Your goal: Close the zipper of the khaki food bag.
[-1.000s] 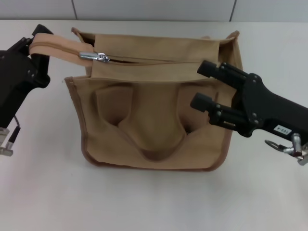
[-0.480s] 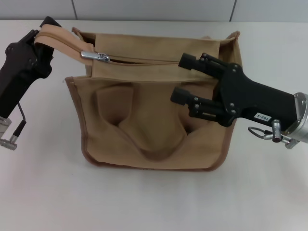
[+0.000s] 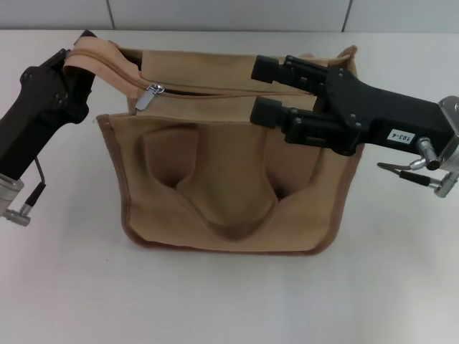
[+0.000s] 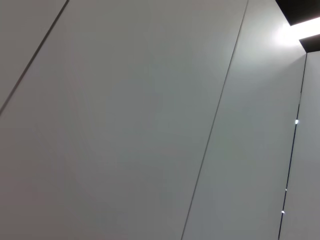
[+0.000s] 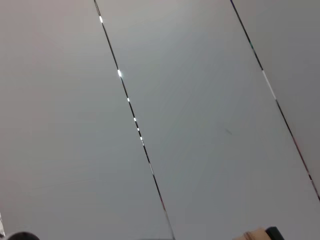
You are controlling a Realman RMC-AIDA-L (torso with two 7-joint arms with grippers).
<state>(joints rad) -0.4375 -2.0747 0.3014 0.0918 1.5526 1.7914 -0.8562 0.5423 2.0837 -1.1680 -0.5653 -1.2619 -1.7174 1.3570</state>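
Next, I move my right gripper left, roll it and pinch the silver pull tab [image 3: 149, 96] before I pull, because my right gripper's open fingers are on both sides of the zipper line [image 3: 229, 94], short of the tab.
The khaki food bag [image 3: 229, 179] lies on the white table in the head view, handles folded on its front. The zipper [image 3: 215, 91] runs across its top flap, with the silver pull tab [image 3: 149, 95] hanging near the left end. My left gripper [image 3: 77, 59] is shut on the tan zipper end strip [image 3: 97, 56] at the bag's top left corner and holds it raised. My right gripper [image 3: 262, 90] is open over the top flap, right of the pull tab, one finger on each side of the zipper line. Both wrist views show mostly grey wall panels.
The white table [image 3: 215, 301] spreads around the bag. A grey panelled wall [image 3: 229, 13] stands behind it. A sliver of tan fabric [image 5: 252, 234] shows at the edge of the right wrist view.
My right gripper has moved left and farther back, over the bag's top flap, nearer the pull tab. My left gripper has shifted slightly right with the strip. The pull tab now hangs down.
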